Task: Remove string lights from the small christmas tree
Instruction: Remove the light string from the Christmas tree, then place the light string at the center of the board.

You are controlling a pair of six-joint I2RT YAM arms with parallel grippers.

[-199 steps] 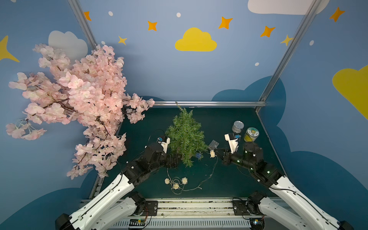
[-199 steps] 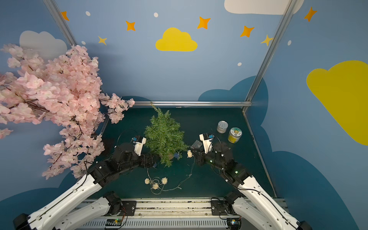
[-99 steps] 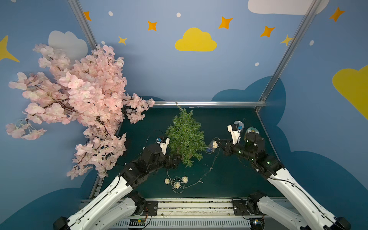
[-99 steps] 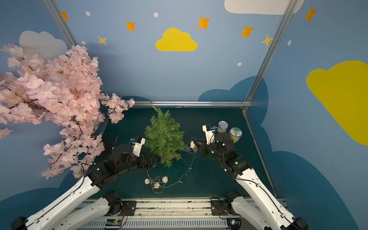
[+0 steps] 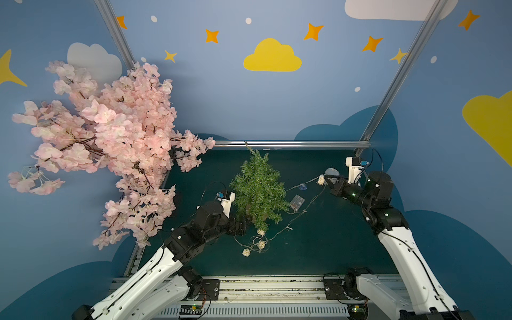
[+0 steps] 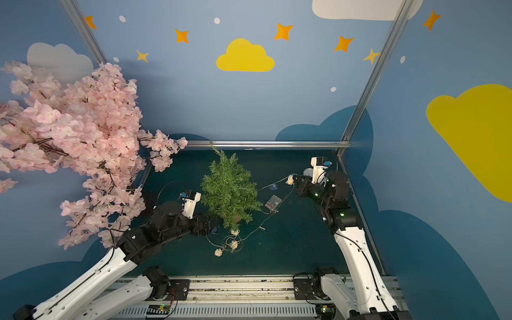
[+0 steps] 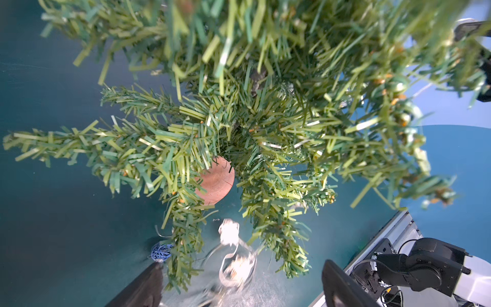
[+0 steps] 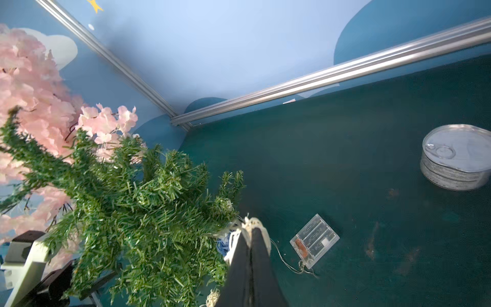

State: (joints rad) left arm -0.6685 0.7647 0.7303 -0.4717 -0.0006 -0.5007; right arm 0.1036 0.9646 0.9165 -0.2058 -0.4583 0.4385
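The silver tin can (image 5: 331,172) is standing behind my right gripper. Next, I swing the cream ball to the front (image 5: 317,208) before I pull more wire from the tree.
The small christmas tree (image 5: 257,191) (image 6: 230,191) stands mid-table on its tan base (image 7: 216,183). The string lights (image 5: 302,187) run as a thin wire from its right side to my right gripper (image 5: 327,181) (image 6: 295,181) (image 8: 251,234), which is shut on a cream ball (image 5: 321,180). The clear battery box (image 5: 297,201) (image 8: 314,240) lies on the mat right of the tree. More cream balls (image 5: 260,243) (image 7: 229,234) and a blue ball (image 7: 160,251) lie by the tree's foot. My left gripper (image 5: 243,224) (image 7: 241,292) is open at the tree's base, over those balls.
A large pink blossom tree (image 5: 105,144) overhangs the left side of the mat. A silver tin can (image 8: 457,159) (image 5: 331,171) stands at the back right, just behind my right gripper. Metal frame rails (image 5: 291,144) edge the mat at the back.
My right gripper has pulled back and to the right with the cream ball, drawing the wire out from the tree. The left arm has barely moved.
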